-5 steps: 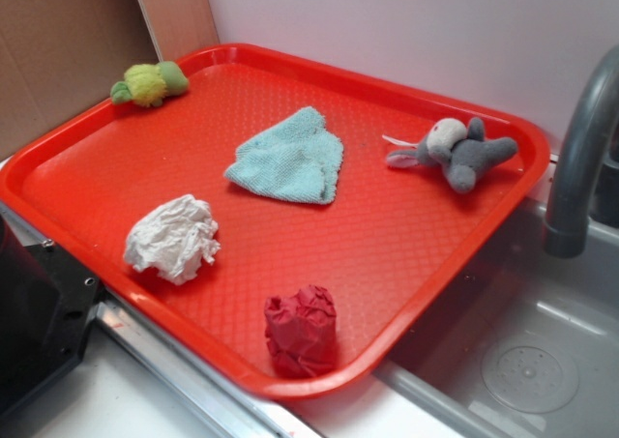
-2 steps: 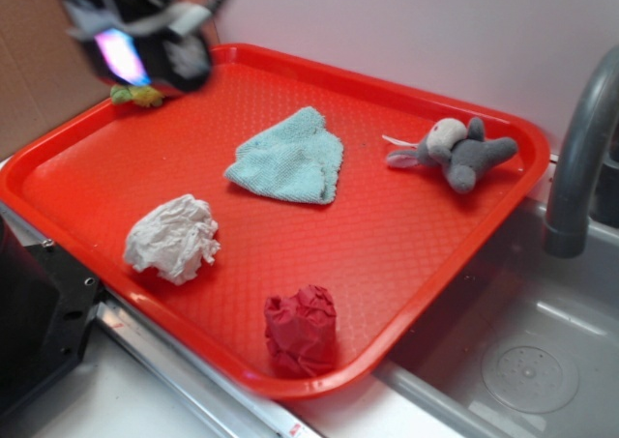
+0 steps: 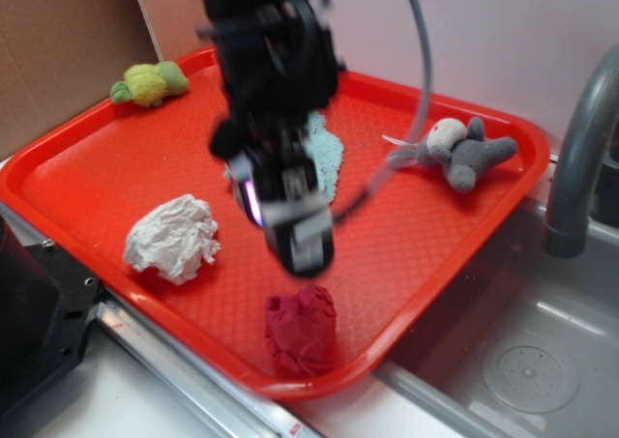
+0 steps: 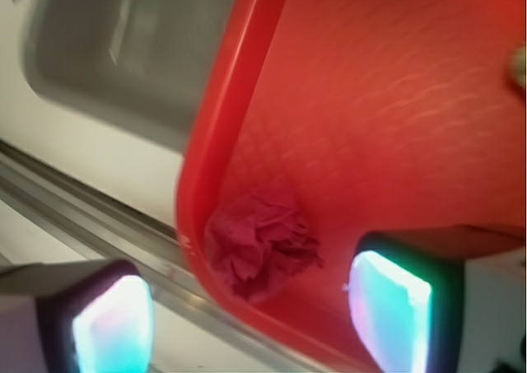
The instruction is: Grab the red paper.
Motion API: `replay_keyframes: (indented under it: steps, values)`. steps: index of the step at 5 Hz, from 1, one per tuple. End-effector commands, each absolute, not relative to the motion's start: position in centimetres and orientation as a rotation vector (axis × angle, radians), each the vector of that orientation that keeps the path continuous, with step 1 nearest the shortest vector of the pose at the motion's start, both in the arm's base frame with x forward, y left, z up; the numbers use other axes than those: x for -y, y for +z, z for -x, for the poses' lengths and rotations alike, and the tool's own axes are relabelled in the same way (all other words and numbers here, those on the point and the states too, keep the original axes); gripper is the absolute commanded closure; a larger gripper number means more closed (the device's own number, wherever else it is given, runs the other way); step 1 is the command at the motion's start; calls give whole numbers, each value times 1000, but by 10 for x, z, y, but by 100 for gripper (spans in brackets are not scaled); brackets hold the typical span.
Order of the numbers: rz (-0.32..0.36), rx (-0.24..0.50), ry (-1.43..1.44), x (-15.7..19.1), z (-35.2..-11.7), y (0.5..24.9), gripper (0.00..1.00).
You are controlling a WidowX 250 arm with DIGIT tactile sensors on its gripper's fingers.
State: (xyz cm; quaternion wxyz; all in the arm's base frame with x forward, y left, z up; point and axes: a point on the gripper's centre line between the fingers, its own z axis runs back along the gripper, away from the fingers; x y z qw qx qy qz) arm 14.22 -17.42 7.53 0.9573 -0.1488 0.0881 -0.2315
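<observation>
I expect the red paper (image 3: 301, 334) to stay bunched and come up in one piece when I lift it, because tight folds (image 3: 308, 305) tuck into a rounded lump.
The red paper (image 3: 301, 329) is a dark crimson crumpled ball lying near the front edge of the orange-red tray (image 3: 87, 158). My gripper (image 3: 295, 237) hangs above the tray's middle, just behind and above the ball, blurred by motion. In the wrist view the red paper (image 4: 259, 245) lies between and beyond my two glowing pads (image 4: 387, 307), by the tray's rim (image 4: 193, 216). My gripper (image 4: 251, 319) is open, with nothing between the fingers.
A white crumpled paper ball (image 3: 174, 237) lies at the tray's front left. A light blue cloth (image 3: 327, 153) is partly hidden behind my arm. A grey plush (image 3: 459, 150) sits at the right, a green-yellow plush (image 3: 150, 82) at the back left. A faucet (image 3: 580, 148) and sink (image 3: 522, 351) stand to the right.
My arm has swept from the tray's back left corner to above its middle, close to the red paper. Nothing on the tray has moved.
</observation>
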Motion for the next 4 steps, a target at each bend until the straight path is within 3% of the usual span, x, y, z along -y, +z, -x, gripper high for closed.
replay_keyframes:
  steps: [1, 2, 4]
  values:
    - [70, -147, -695, 183, -120, 61, 0]
    - [29, -148, -718, 179, -123, 57, 0]
    - [28, -140, -704, 164, -132, 35, 0]
